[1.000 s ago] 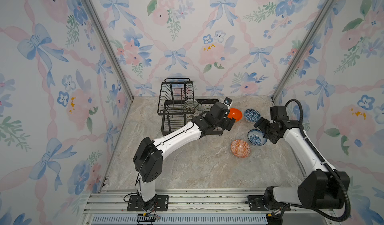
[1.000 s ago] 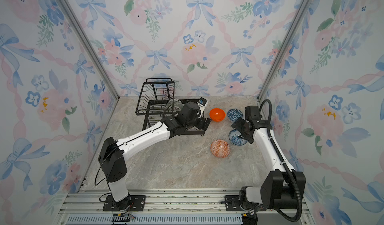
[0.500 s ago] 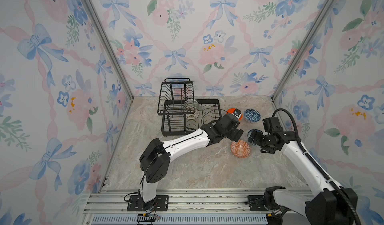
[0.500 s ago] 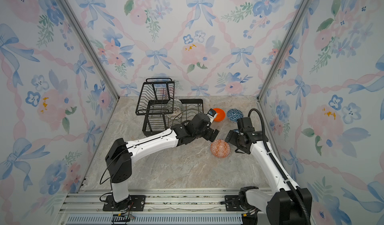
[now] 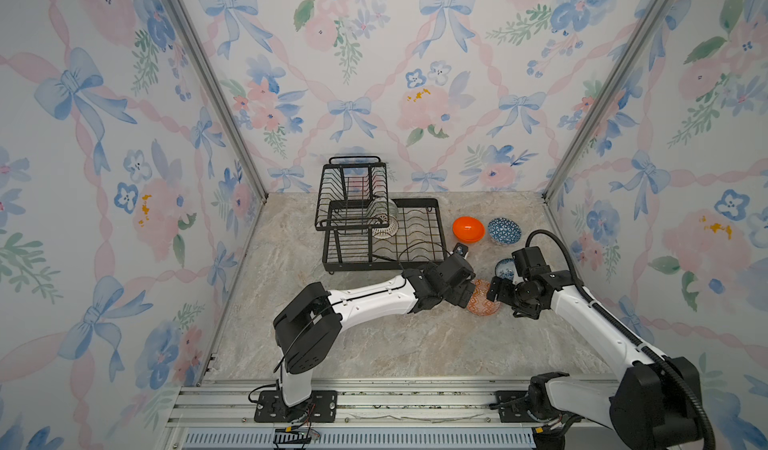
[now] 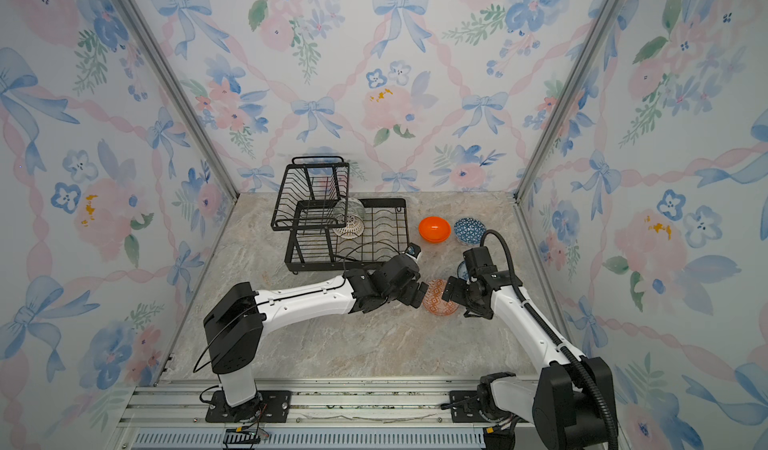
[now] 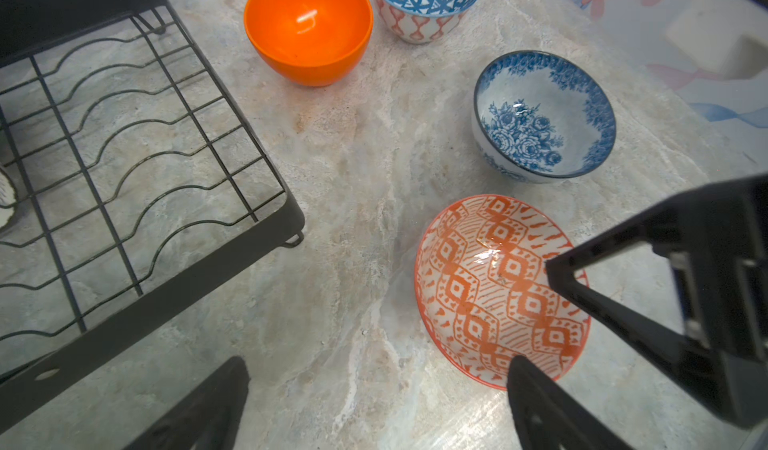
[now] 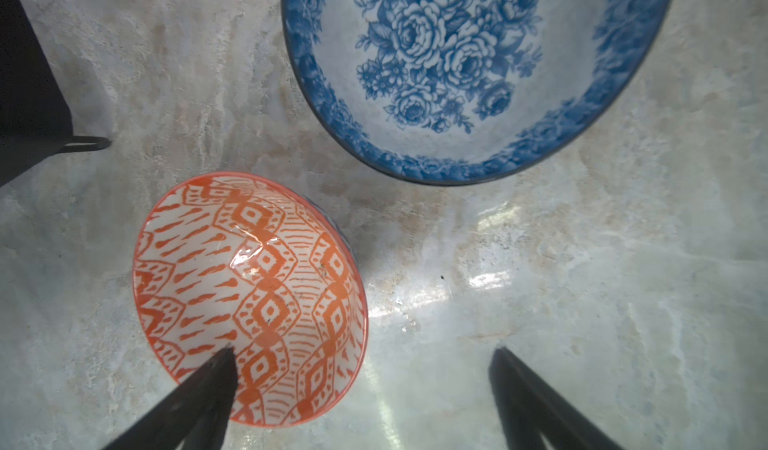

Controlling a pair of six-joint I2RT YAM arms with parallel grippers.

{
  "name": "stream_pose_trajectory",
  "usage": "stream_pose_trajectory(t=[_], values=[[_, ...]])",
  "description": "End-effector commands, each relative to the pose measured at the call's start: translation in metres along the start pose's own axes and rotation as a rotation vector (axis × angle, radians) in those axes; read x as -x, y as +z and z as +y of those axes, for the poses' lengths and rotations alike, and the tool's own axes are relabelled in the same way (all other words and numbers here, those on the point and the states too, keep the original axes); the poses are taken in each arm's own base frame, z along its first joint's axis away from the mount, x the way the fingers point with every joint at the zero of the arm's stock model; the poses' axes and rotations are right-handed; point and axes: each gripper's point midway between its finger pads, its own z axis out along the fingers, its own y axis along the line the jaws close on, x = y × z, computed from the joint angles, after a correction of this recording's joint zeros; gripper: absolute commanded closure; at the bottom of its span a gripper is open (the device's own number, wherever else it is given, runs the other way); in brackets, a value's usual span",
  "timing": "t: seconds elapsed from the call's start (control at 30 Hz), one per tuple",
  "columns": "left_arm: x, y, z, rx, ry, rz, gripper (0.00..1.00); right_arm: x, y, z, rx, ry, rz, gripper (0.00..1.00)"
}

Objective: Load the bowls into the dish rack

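Observation:
My left gripper is still to take the orange-and-white bowl, which sits flat on the marble. My right gripper should first lift it by the bowl's outer rim.
An orange-and-white patterned bowl stands on the marble between both grippers. My left gripper is open, one finger at that bowl's rim. My right gripper is open too, with one of its fingers over the bowl's inside. Behind lie the blue-and-white floral bowl, the plain orange bowl and the blue geometric bowl. The black wire dish rack holds a lattice bowl and a pale bowl.
The rack's front corner is close to my left gripper. The right wall runs to the right of the floral bowl, with marble between. Bare marble stretches toward the front rail.
My left gripper has swung from beside the orange bowl toward the front, down to the patterned bowl. My right gripper has left the floral bowl for the patterned bowl's other side.

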Motion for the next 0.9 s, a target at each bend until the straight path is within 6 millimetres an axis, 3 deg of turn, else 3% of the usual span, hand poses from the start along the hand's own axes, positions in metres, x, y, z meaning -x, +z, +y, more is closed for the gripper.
stream_pose_trajectory(t=[0.0, 0.3, 0.5, 0.67, 0.87], values=[[0.009, -0.019, -0.001, 0.018, -0.02, -0.048, 0.02, -0.005, 0.012, 0.006, 0.011, -0.065, 0.051, 0.03], [0.001, -0.019, 0.006, 0.041, -0.083, -0.038, 0.02, -0.009, 0.028, 0.007, 0.026, -0.052, 0.069, 0.03], [0.017, -0.027, 0.021, 0.134, -0.05, -0.102, 0.02, -0.01, 0.035, 0.009, 0.047, -0.067, 0.092, 0.0], [0.036, -0.033, 0.024, 0.176, 0.04, -0.141, 0.02, -0.006, 0.033, 0.011, 0.053, -0.054, 0.075, 0.14], [0.028, -0.028, 0.016, 0.124, 0.027, -0.112, 0.02, -0.001, 0.033, 0.004, 0.017, -0.06, 0.069, 0.28]])
